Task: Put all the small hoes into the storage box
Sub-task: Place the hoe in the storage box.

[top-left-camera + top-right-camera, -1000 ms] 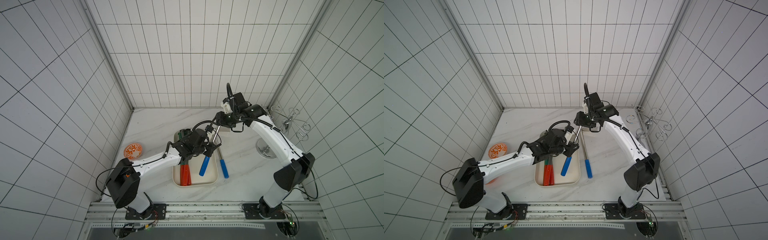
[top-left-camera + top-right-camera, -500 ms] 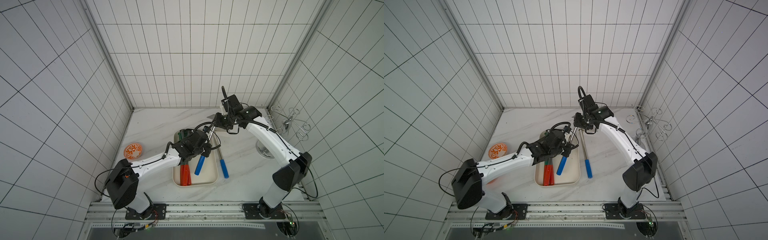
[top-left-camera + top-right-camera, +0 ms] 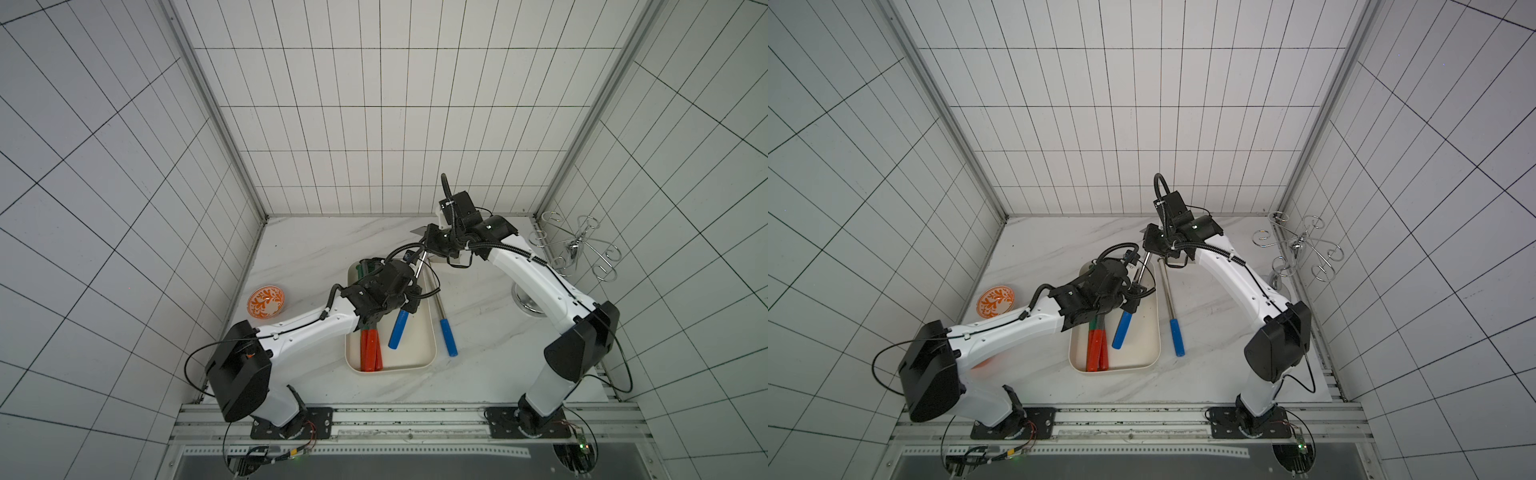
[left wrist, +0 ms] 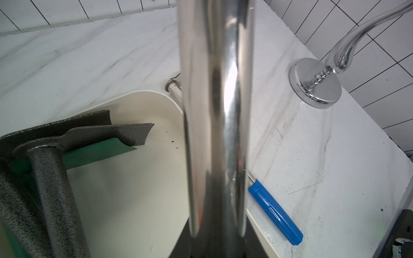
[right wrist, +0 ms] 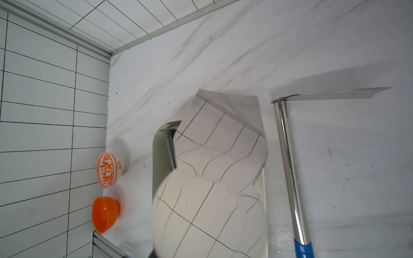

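I should open my left gripper and move it to the box's rim (image 3: 349,276) before my right gripper lowers the hoe, because my left arm is across the storage box.
The small hoe has a chrome shaft (image 4: 214,111) and a blue handle (image 3: 398,328). It hangs slanted over the storage box (image 3: 432,353), a cream shallow tray. My left gripper (image 3: 409,298) is shut on the shaft just above the handle. My right gripper (image 3: 429,245) is shut at the hoe's head end. There the shiny blade (image 5: 212,178) fills the right wrist view and hides the jaws. Both top views show the hoe (image 3: 1122,328) held at two ends over the box (image 3: 1156,345).
Red-handled hoes (image 3: 370,349) lie in the box's left half, dark and green heads (image 4: 67,134) at the far end. Another blue-handled hoe (image 3: 448,336) lies on the marble right of the box. A patterned orange bowl (image 3: 266,302), a plain orange bowl (image 5: 105,214) and a chrome hook stand (image 3: 525,299) flank the area.
My right gripper has moved down and left onto the hoe's head and shut there. The left gripper has shifted the hoe's handle slightly left over the box.
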Controlling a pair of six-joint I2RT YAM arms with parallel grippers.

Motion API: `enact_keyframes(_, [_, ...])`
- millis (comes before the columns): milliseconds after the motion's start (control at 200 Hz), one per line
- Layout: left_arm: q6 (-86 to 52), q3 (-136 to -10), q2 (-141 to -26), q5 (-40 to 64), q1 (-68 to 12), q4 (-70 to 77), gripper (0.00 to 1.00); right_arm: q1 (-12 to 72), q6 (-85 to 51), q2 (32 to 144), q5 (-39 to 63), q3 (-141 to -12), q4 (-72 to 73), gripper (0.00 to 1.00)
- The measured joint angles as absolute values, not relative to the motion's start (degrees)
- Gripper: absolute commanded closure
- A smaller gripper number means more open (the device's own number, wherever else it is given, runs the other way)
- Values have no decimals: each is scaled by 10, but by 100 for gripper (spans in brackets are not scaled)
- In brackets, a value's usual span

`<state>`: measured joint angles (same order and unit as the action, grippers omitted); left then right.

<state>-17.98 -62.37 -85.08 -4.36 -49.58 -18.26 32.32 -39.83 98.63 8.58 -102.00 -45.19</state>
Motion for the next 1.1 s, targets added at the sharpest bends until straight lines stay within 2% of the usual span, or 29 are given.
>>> enact_keyframes(45, [-179, -621, -845, -47, -496, -183, 69, 323, -399, 986, 89, -1020, -449, 100])
enact_keyframes(80, [-177, -617, -838, -50, -496, -183, 62, 323, -399, 986, 92, -1020, -447, 100])
enact_keyframes(170, [-169, -608, -807, -61, -496, -174, 50, 323, -391, 986, 92, -1017, -446, 100])
enact_keyframes(305, [-148, -591, -730, -81, -495, -147, 42, 308, -380, 986, 105, -1015, -445, 100])
enact_keyframes(520, [-134, -573, -635, -82, -448, -148, 40, 265, -359, 986, 169, -1003, -425, 100])
enact_keyframes(715, [-131, -543, -589, -61, -330, -181, 42, 252, -346, 986, 252, -972, -391, 100])
enact_keyframes(885, [-131, -528, -607, -35, -232, -226, 43, 252, -344, 986, 319, -936, -354, 100])
enact_keyframes(1100, [-139, -528, -678, -31, -200, -287, 43, 253, -351, 986, 378, -894, -295, 100])
